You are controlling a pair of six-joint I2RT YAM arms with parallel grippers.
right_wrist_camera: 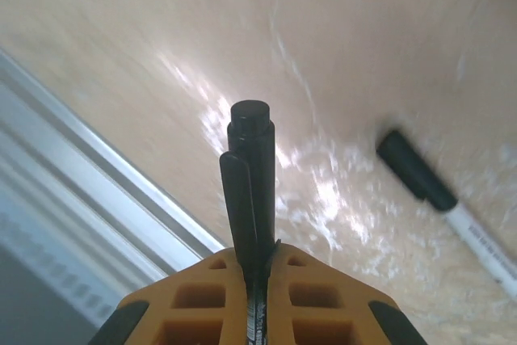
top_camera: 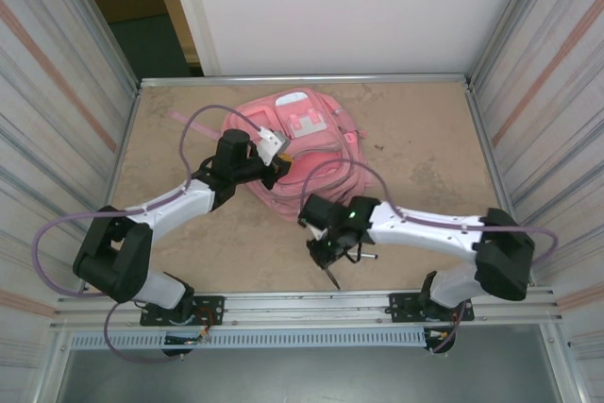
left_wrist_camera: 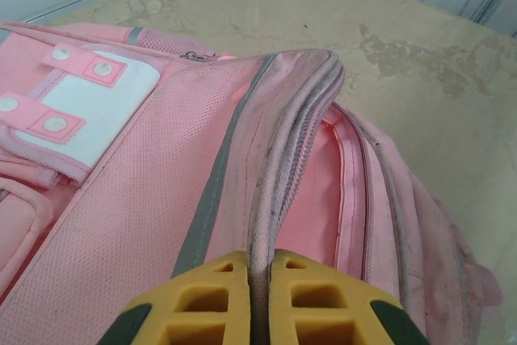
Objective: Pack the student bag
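The bag's zipper rim point(top_camera: 323, 148) is held up by my left gripper, so my right gripper should keep bringing the black pen over and let it go on the pink lining point(top_camera: 317, 165).
The student bag point(top_camera: 311, 143) is a large pink backpack lying flat at the back middle of the table, white trim panel up. My left gripper point(top_camera: 279, 165) is shut on the raised zipper rim point(left_wrist_camera: 279, 167) of its open main compartment, yellow fingertips point(left_wrist_camera: 212, 292) pinching the fabric edge, and the pink lining point(left_wrist_camera: 319, 191) shows inside. My right gripper point(top_camera: 327, 254) hovers over the table in front of the bag, shut on a black pen point(right_wrist_camera: 250, 167) that sticks out past its fingertips point(right_wrist_camera: 300, 288); the pen's end point(top_camera: 333, 279) points toward the near rail.
A white marker with a black cap point(right_wrist_camera: 444, 199) lies on the tan table just right of the right gripper, the same marker point(top_camera: 366, 255) in the top view. A metal rail point(top_camera: 302, 301) runs along the near edge. Corrugated walls close in both sides.
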